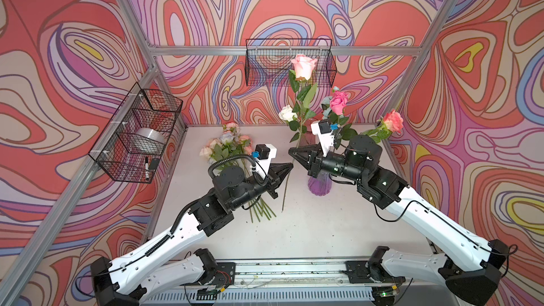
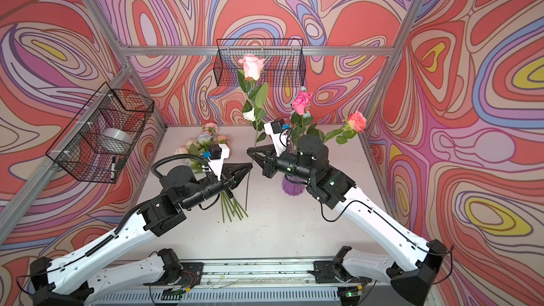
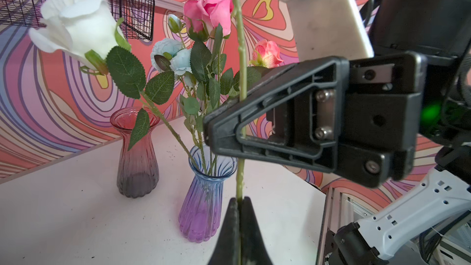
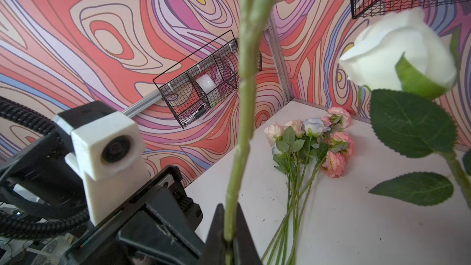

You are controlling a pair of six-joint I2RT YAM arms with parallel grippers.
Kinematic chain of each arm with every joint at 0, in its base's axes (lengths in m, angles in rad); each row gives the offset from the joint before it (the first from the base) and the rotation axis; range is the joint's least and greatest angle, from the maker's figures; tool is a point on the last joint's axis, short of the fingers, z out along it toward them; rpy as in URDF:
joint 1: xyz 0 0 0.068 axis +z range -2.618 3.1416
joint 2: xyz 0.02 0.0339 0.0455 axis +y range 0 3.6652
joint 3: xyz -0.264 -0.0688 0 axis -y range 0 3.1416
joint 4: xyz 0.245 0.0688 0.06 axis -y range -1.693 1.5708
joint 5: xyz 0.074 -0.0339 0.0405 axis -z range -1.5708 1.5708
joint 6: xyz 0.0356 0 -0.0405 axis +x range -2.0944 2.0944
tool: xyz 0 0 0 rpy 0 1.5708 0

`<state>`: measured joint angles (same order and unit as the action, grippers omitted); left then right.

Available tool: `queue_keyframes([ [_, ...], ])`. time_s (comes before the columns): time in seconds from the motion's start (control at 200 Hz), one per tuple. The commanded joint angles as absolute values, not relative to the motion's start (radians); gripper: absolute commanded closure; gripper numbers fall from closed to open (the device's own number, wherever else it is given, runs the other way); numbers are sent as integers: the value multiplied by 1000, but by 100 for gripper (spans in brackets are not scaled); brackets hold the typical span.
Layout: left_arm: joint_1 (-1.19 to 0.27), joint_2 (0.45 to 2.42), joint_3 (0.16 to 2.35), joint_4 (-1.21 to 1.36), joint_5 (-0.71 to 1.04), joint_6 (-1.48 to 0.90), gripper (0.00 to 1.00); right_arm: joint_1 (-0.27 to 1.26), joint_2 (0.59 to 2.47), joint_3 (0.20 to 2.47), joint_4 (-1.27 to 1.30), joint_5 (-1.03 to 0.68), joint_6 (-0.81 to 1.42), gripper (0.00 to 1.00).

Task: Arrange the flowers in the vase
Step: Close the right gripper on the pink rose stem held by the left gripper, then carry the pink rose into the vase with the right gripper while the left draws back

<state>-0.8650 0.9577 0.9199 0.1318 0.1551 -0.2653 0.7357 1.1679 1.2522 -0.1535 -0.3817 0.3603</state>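
Next, my left gripper opens and moves back before my right gripper takes the rose to the blue-purple vase, because both grippers are pinching the pale pink rose's stem.
A pale pink rose stands upright above the table on a long green stem. My left gripper is shut on that stem, and my right gripper is shut on it just above. The stem shows pinched in the left wrist view and in the right wrist view. The blue-purple vase holds a white rose, a hot pink rose, a coral rose and pale blue blooms. My right arm partly hides this vase in both top views.
A bunch of pink, white and pale blue flowers lies on the table at the left, stems toward the front. An empty red-grey vase stands beside the purple one. Wire baskets hang on the left wall and back wall.
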Motion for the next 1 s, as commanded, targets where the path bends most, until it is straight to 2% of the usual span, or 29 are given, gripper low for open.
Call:
queue_keyframes([
  [0.0, -871, 933, 905, 169, 151, -255, 100, 741, 1163, 1254, -110, -351, 373, 100],
  [0.025, -871, 931, 903, 167, 142, -255, 98, 741, 1163, 1255, -112, -349, 372, 100],
  [0.145, -871, 900, 886, 136, 69, -254, 41, 741, 1143, 1275, -156, -285, 326, 100],
  [0.215, -871, 854, 858, 108, -8, -264, 28, 741, 1123, 1304, -210, -202, 267, 100],
  [0.496, -871, 556, 642, 62, -209, -354, 25, 741, 1065, 1430, -364, 132, 48, 100],
  [0.706, -871, 439, 613, -40, -278, -359, 24, 737, 1052, 1402, -265, 457, -117, 100],
  [0.811, -871, 426, 600, -49, -278, -367, 24, 706, 1089, 1406, -262, 494, -135, 100],
  [0.991, -871, 416, 593, -63, -268, -380, 24, 620, 1108, 1359, -267, 420, -52, 100],
])
